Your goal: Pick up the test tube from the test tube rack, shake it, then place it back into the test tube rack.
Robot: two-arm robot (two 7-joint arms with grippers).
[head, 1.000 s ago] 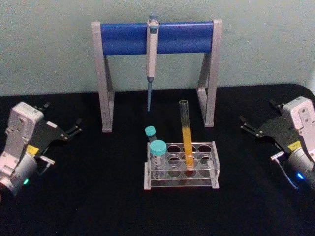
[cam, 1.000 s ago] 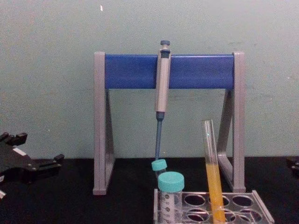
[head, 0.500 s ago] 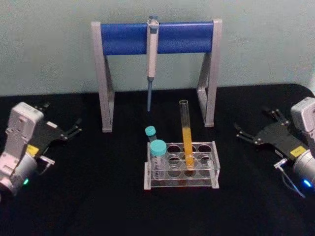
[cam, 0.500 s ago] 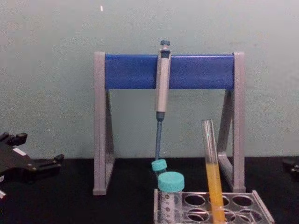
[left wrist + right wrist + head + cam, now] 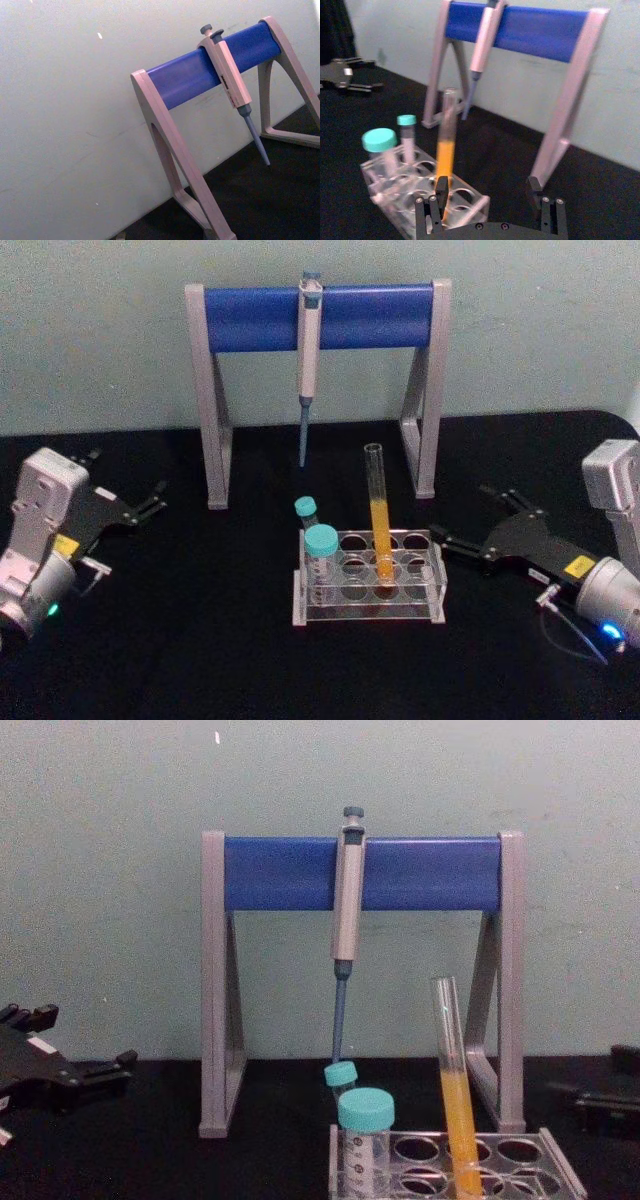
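My gripper will lift the test tube (image 5: 454, 1090), which leans in a hole wider than itself (image 5: 482, 1150), so I expect it to slide free and leave the rack in place.
The test tube (image 5: 379, 512), slim clear glass with orange-yellow liquid in its lower half, stands slightly tilted in the middle of the clear test tube rack (image 5: 368, 613) at the table's centre. My right gripper (image 5: 463, 513) is open just right of the rack, its fingers pointing at it and holding nothing. In the right wrist view the open right gripper (image 5: 487, 196) faces the test tube (image 5: 445, 137) and the rack (image 5: 392, 199). The chest view has the test tube (image 5: 451, 1055) rising from the rack (image 5: 563, 1176). My left gripper (image 5: 128, 478) rests open at the far left.
A tall grey-and-blue pipette stand (image 5: 250, 318) straddles the table behind the rack, with a grey pipette (image 5: 309, 345) hanging from its bar. Two teal-capped vials (image 5: 320, 545) (image 5: 306, 508) occupy the rack's left end. Black tabletop lies open in front and to both sides.
My right gripper has swung left, from the table's right edge to just beside the rack. The left arm, the tube and the rack have stayed put.
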